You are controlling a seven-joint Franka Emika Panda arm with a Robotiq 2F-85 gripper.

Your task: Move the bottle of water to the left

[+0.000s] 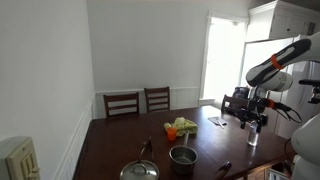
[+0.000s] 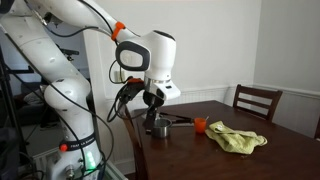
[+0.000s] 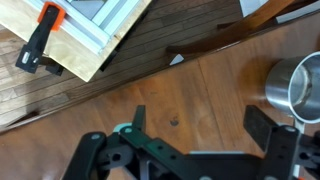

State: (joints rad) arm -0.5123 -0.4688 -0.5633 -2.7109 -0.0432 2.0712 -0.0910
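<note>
I should swing away from the steel pot to above the bottle of water (image 1: 253, 135), because my open gripper is pointing at the table's edge (image 3: 180, 72) beside the pot.
My gripper (image 3: 196, 112) is open and empty, with only bare wooden table between its fingers in the wrist view. It hangs above the table's end in both exterior views (image 1: 255, 118) (image 2: 154, 100). A small pale slender thing, which looks like the bottle of water (image 1: 252, 137), stands on the table just below the gripper in an exterior view. It is a clear plastic bottle. The bottle does not show in the wrist view.
A steel pot (image 3: 295, 85) sits at the right edge of the wrist view, and it also shows below the gripper (image 2: 158, 126). The steel pot, a pot lid, a yellow-green cloth (image 1: 183, 126) (image 2: 237, 138) and an orange thing (image 2: 200, 124) lie on the table. Chairs (image 1: 122, 103) stand at the far end.
</note>
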